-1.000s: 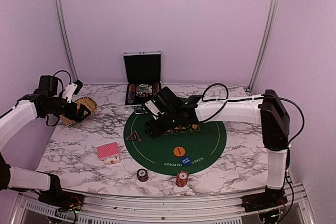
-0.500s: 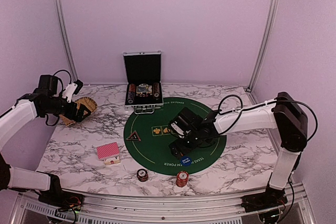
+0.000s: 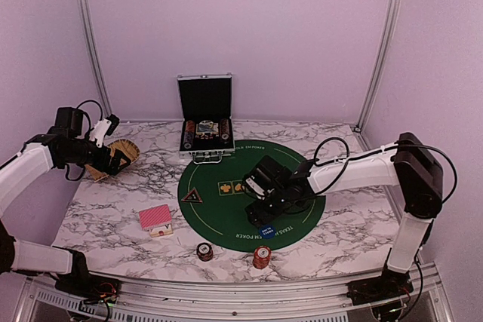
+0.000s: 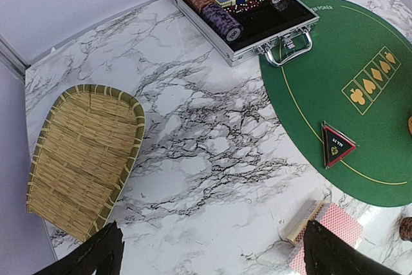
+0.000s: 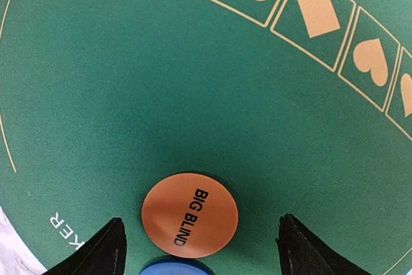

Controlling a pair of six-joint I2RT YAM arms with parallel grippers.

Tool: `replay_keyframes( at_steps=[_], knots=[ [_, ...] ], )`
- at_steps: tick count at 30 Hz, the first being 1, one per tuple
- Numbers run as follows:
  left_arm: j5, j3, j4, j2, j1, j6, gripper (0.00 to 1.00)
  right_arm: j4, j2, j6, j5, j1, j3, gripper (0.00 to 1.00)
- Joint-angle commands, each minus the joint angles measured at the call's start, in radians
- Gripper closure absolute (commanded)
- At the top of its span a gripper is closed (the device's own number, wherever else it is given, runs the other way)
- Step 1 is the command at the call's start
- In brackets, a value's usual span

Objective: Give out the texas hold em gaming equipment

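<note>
My right gripper should pull the orange disc toward the card symbols (image 5: 318, 15) and then turn it straight, because it lies against the blue disc with its lettering (image 5: 191, 218) crooked.
My right gripper (image 3: 261, 214) is open and hangs low over the green poker mat (image 3: 226, 216). In the right wrist view its jaws (image 5: 203, 252) stand wide on either side of the orange "BIG BLIND" disc (image 5: 190, 214), not touching it. The blue disc (image 5: 170, 267) lies just beyond, also in the top view (image 3: 266, 232). The black triangular marker (image 3: 192, 195) lies at the mat's left edge. Red-backed cards (image 3: 155, 217) lie on the marble left of the mat. Two chip stacks (image 3: 204, 251) (image 3: 262, 256) stand near the front edge. My left gripper (image 3: 112, 159) is open and empty.
An open silver-edged black case (image 3: 204, 137) with chips stands behind the mat. A woven tan tray (image 4: 80, 152) lies at the far left below my left gripper (image 4: 215, 262). The left wrist view also shows the triangular marker (image 4: 336, 144) and the cards (image 4: 325, 227).
My right arm swung from the mat's far left side, near the case, toward the front and settled over the orange disc. The left arm has not moved.
</note>
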Motion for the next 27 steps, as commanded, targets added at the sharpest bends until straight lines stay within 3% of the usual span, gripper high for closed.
replay_keyframes(
  at_steps=[1, 14, 21, 27],
  knots=[
    [0.017, 0.029, -0.03, -0.013, 0.005, 0.012, 0.01, 0.012, 0.016, 0.01, -0.007, 0.021, 0.001, 0.22],
    [0.012, 0.028, -0.03, -0.02, 0.004, 0.016, 0.01, 0.02, 0.055, 0.016, 0.005, 0.027, 0.001, 0.34],
    [0.01, 0.029, -0.031, -0.02, 0.005, 0.019, 0.01, 0.031, 0.055, 0.015, 0.001, 0.015, -0.003, 0.55],
    [0.007, 0.031, -0.032, -0.023, 0.005, 0.02, 0.01, 0.036, 0.055, 0.0, 0.025, -0.028, 0.004, 0.57]
  ],
)
